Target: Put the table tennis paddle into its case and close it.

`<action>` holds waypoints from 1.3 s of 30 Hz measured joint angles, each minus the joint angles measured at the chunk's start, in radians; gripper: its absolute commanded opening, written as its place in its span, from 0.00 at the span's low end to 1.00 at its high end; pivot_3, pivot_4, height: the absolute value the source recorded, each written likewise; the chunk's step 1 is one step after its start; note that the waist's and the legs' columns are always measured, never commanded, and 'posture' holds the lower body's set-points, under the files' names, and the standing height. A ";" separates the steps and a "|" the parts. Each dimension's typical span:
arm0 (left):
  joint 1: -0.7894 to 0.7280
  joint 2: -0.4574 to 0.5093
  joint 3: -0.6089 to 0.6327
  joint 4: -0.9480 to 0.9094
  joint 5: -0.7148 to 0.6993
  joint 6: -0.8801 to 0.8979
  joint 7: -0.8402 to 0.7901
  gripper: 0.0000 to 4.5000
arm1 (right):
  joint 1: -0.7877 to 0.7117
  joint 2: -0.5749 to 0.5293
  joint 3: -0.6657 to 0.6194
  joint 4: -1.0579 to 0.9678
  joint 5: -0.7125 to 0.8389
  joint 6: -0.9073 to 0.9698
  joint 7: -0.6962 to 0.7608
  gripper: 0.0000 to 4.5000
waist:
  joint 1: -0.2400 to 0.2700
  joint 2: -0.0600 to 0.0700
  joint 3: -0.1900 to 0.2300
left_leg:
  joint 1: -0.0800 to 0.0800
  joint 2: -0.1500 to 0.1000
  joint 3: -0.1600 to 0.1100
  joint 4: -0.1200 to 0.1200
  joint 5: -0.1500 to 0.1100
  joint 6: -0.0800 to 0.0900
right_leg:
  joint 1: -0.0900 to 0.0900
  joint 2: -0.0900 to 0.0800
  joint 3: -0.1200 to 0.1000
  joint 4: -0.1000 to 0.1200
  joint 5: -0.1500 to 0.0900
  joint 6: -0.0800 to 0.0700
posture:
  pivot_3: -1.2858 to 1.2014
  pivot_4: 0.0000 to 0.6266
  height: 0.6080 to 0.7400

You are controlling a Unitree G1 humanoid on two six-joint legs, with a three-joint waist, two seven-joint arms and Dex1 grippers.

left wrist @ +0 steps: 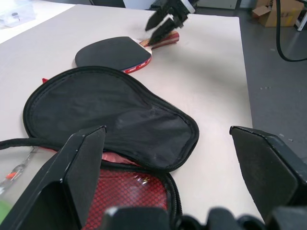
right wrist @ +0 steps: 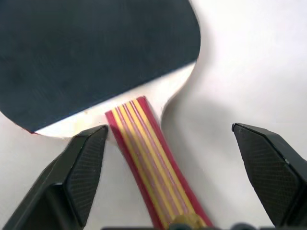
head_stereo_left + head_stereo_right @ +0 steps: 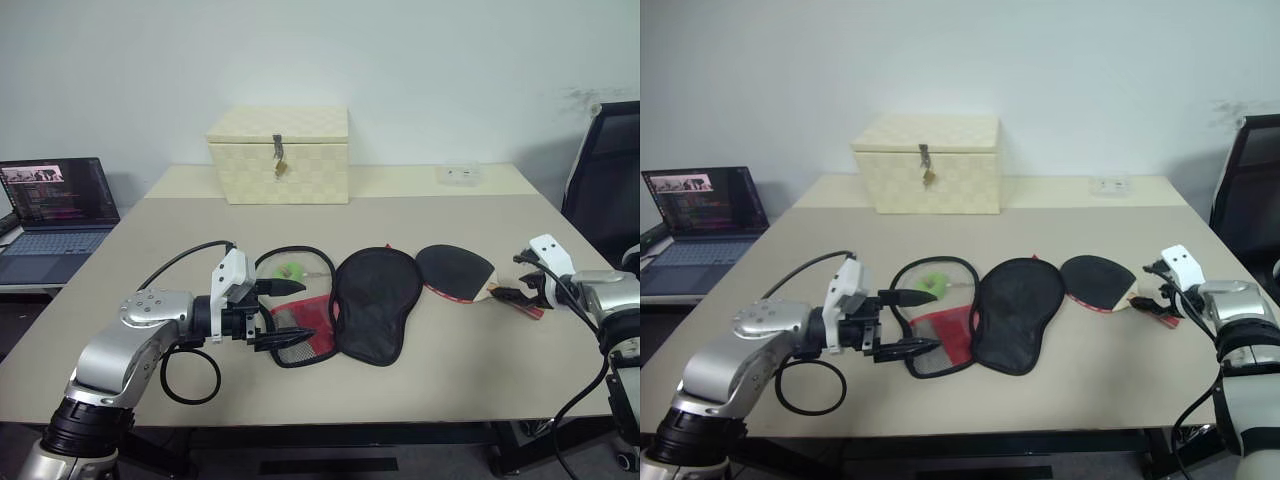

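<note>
The red mesh half (image 3: 306, 328) will swing over the paddle like a page when the robot folds it, because it joins the black flap at one edge (image 3: 335, 312).
The table tennis paddle (image 3: 455, 270) lies flat on the table, black face up, with its striped handle (image 2: 153, 163) pointing right. My right gripper (image 3: 515, 280) is open. Its fingers (image 2: 84, 163) stand on either side of the handle without touching it. The case (image 3: 375, 305) lies unzipped and spread open just left of the paddle, with its black flap (image 1: 110, 115) next to the red mesh half (image 3: 300, 330). My left gripper (image 3: 290, 313) is open over that red half, pointing toward the paddle. The green pull tag (image 3: 292, 269) rests inside the mesh half of the case.
A cream checkered latched box (image 3: 280, 155) stands at the back of the table. A laptop (image 3: 55, 215) sits on a lower surface to the left. A black chair (image 3: 610, 170) is at the right. A black cable loop (image 3: 190, 375) lies near the front edge.
</note>
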 measured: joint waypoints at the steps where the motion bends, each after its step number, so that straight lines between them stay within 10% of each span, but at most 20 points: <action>1: 0.000 0.000 0.000 0.000 0.000 0.000 0.000 1.00 | -0.010 0.000 0.003 0.019 -0.015 -0.012 0.015 1.00 | 0.000 0.000 0.000 | 0.000 0.000 0.000 0.000 0.000 0.000 | 0.000 0.000 0.000 0.000 0.000 0.000 | 0.52 0.24 1.00; 14: 0.004 0.007 0.003 -0.002 0.002 0.000 0.003 1.00 | -0.026 0.019 -0.008 0.110 -0.098 -0.060 0.081 1.00 | -0.003 0.000 0.000 | 0.001 0.000 -0.001 0.001 0.000 0.000 | 0.001 0.000 0.000 0.002 0.000 0.000 | 0.52 0.24 1.00; 25: 0.004 0.005 0.003 0.001 0.021 -0.020 0.003 1.00 | 0.004 0.077 -0.101 0.065 -0.067 0.020 -0.021 0.32 | -0.013 0.000 0.000 | 0.003 -0.001 -0.002 0.015 0.000 0.000 | 0.003 0.001 0.000 0.015 0.000 0.000 | 0.52 0.24 1.00; 29: 0.004 0.002 0.003 0.006 0.023 -0.023 0.003 1.00 | 0.021 0.080 -0.125 0.020 -0.054 0.073 -0.048 0.24 | -0.012 0.000 0.000 | 0.003 -0.001 -0.003 0.016 0.000 0.000 | 0.004 0.004 0.001 0.016 0.000 0.001 | 0.52 0.24 1.00; 34: 0.004 0.000 0.003 0.010 0.031 -0.026 0.004 1.00 | 0.087 0.076 -0.144 -0.135 -0.029 0.182 -0.065 0.24 | -0.010 0.000 0.000 | 0.002 0.000 -0.004 0.015 0.000 0.000 | 0.003 0.004 0.001 0.015 0.000 0.001 | 0.52 0.24 1.00; 39: 0.021 -0.004 0.005 0.012 0.041 -0.041 0.005 1.00 | 0.313 0.124 -0.264 -0.704 0.045 0.595 -0.208 0.24 | -0.001 0.000 0.000 | -0.001 0.003 -0.005 0.014 0.000 0.000 | -0.001 0.003 0.001 0.016 -0.001 0.000 | 0.52 0.24 1.00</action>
